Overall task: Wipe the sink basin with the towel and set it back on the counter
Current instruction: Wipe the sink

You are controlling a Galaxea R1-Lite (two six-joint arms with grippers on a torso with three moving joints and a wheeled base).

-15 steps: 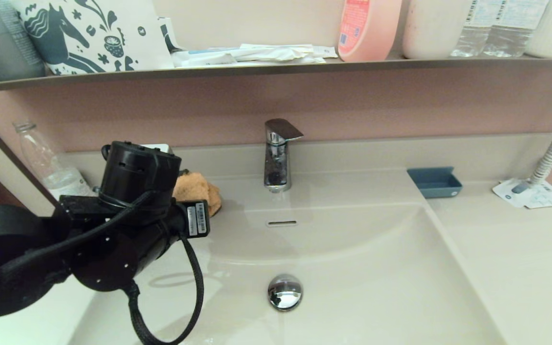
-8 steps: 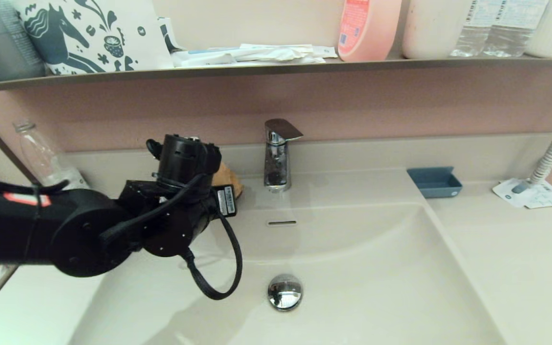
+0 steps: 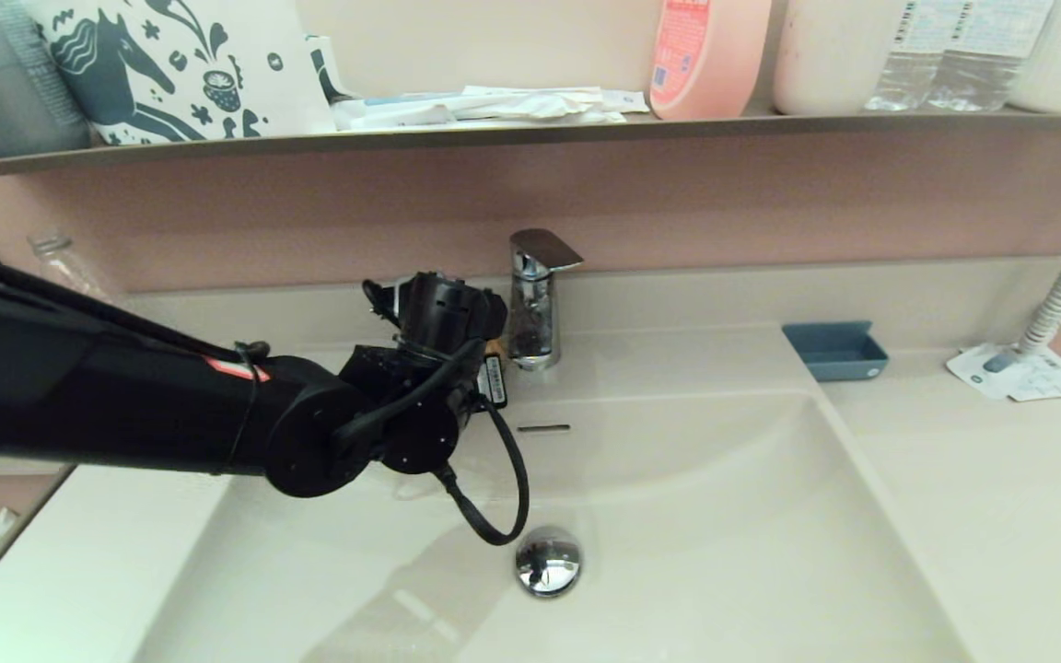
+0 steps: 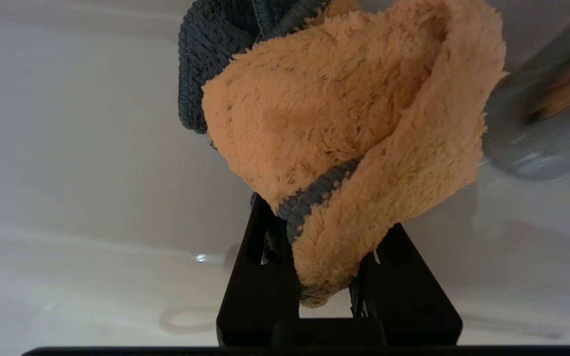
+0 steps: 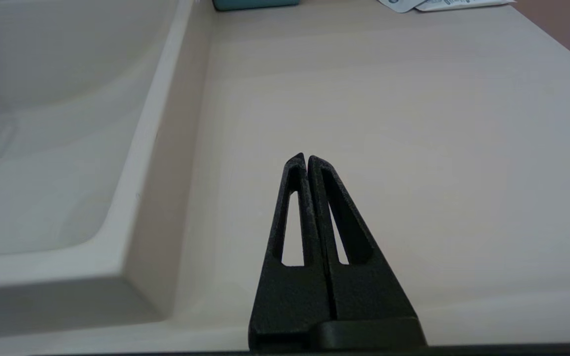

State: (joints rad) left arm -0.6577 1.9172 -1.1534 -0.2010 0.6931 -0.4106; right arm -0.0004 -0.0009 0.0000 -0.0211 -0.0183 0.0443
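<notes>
The faucet (image 3: 534, 315) beside the towel is in the way of the stroke along the back ledge, so next my left gripper wipes back toward the clear bottle (image 3: 68, 271).
My left gripper (image 4: 322, 225) is shut on the towel (image 4: 344, 118), a fluffy orange cloth with a dark grey edge that bulges out past the black fingers (image 4: 260, 277). In the head view my left arm (image 3: 309, 442) reaches over the back ledge of the sink basin (image 3: 705, 525) and its wrist (image 3: 443, 313) sits just left of the chrome faucet (image 3: 533, 295), hiding almost all of the towel. The faucet (image 4: 542, 113) is close beside the cloth. My right gripper (image 5: 307, 158) is shut and empty above the counter (image 5: 413, 123), right of the basin.
A chrome drain plug (image 3: 547, 562) sits in the basin floor, with a slot overflow (image 3: 542, 428) on the back wall. A blue tray (image 3: 834, 350) and papers (image 3: 1023, 373) lie on the right counter. A shelf (image 3: 530, 129) with bottles runs overhead.
My left arm has swept to the right along the basin's back ledge with the towel in its grip, from the back left corner to right beside the faucet.
</notes>
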